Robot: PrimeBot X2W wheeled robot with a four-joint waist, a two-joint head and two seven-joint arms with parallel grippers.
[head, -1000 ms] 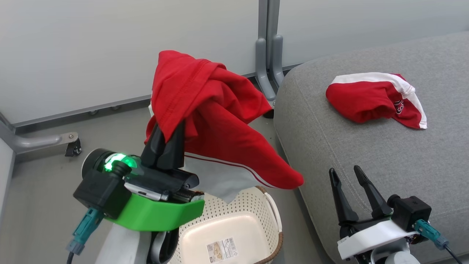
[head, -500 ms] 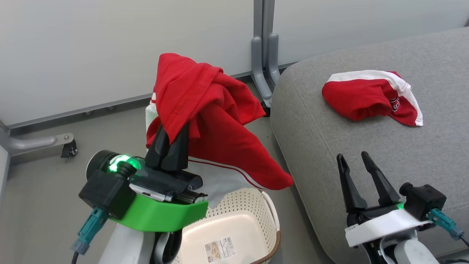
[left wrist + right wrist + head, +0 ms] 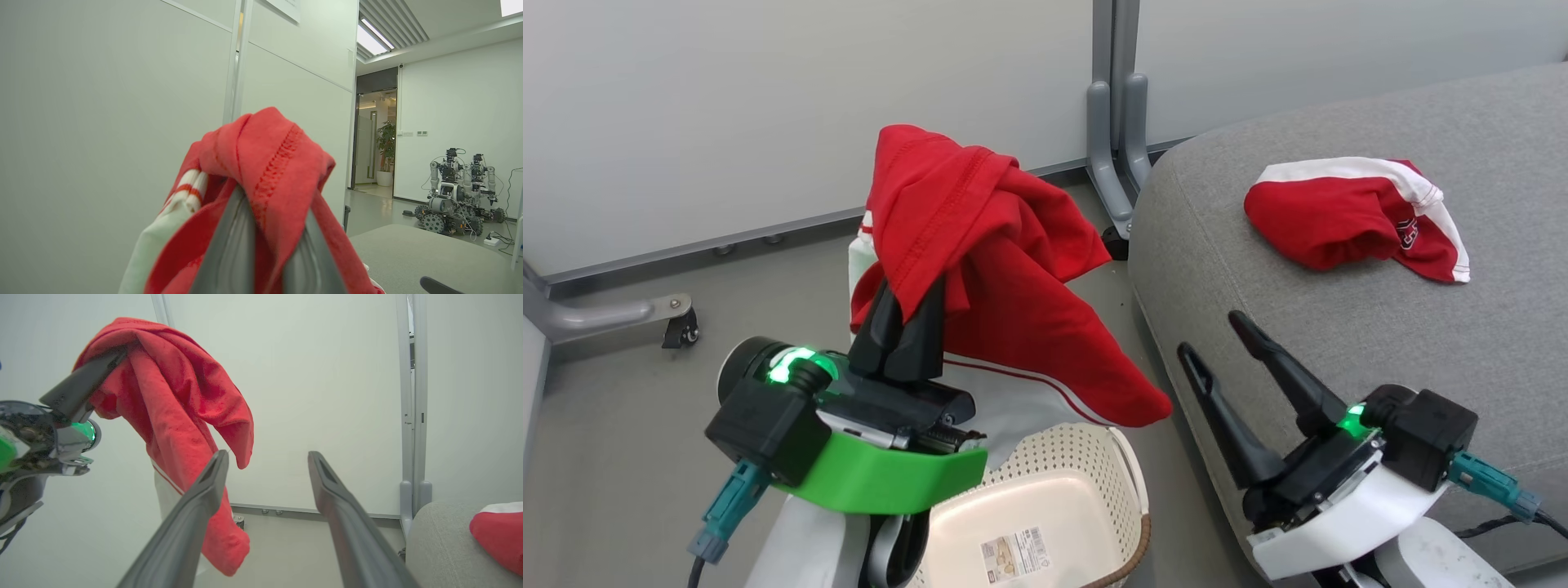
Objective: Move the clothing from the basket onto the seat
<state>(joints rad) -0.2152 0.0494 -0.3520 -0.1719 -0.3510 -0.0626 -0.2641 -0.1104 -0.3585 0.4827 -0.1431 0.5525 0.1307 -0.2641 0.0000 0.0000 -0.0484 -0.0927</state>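
The red garment (image 3: pixel 978 260) is hanging in limp folds (image 3: pixel 1047 220), so its cloth will drop down on either side of my right gripper when I carry it.
My left gripper (image 3: pixel 907 298) is shut on a red garment with a white panel (image 3: pixel 996 278), which hangs draped over its fingers above the basket (image 3: pixel 1086 457). The left wrist view has the red cloth (image 3: pixel 265 171) bunched over the fingertips. The cream perforated basket stands on the floor at the bottom centre, with a label sticker inside. A second red-and-white garment (image 3: pixel 1356 216) lies on the grey seat (image 3: pixel 1339 327) at the right. My right gripper (image 3: pixel 1213 335) is open with nothing in it, low over the seat's left edge, fingers tilted toward the hanging cloth (image 3: pixel 179 400).
A grey wall panel post (image 3: pixel 1115 98) with two feet stands behind the seat's corner. A caster leg (image 3: pixel 645 314) rests on the floor at the left. In the left wrist view other robots (image 3: pixel 457 192) stand far across the room.
My right gripper has swung left and up, tilting its open fingers toward the hanging garment. The left gripper holds the garment about where it was.
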